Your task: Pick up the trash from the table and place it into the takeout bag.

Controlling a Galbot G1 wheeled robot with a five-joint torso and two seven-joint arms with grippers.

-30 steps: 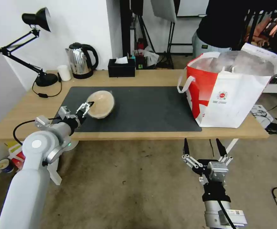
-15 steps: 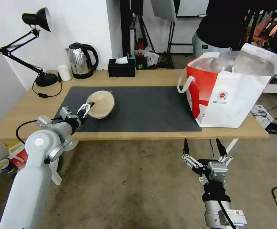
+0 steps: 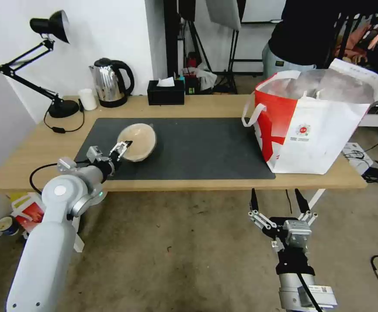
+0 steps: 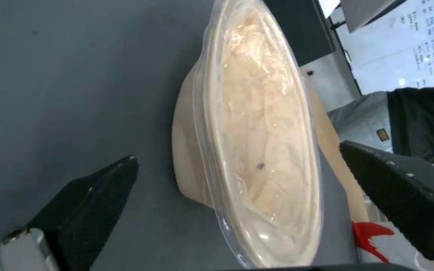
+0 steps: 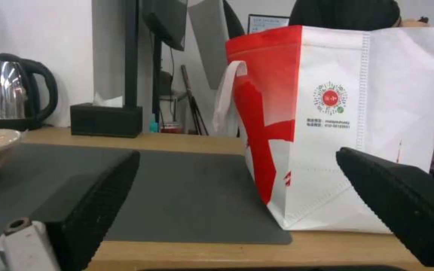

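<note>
I expect the clear film to stay on and move along with the tan paper bowl (image 3: 137, 142) when I lift the bowl, because the film laps over the bowl's rim.
A tan paper bowl (image 3: 138, 141) covered with clear film sits on the left half of the dark grey mat (image 3: 197, 149) on the table (image 3: 206, 106). My left gripper (image 3: 122, 148) is open at the bowl's near-left rim. In the left wrist view the bowl (image 4: 257, 150) lies between the two black fingers (image 4: 91, 203) without touching them. The takeout bag (image 3: 314, 125) stands open at the table's right end, white with red panels and foil lining. My right gripper (image 3: 279, 200) hangs open in front of the table's front edge, facing the bag (image 5: 358, 124).
Along the back edge stand a black desk lamp (image 3: 59, 104), a small white cup (image 3: 87, 99), a steel kettle (image 3: 110, 82) and a black tissue box (image 3: 166, 92). A person stands behind the bag. Cables lie on the floor at the right.
My left arm has shifted a little to the right, bringing the open gripper closer around the bowl's rim. The bowl, the bag and the right arm have not moved.
</note>
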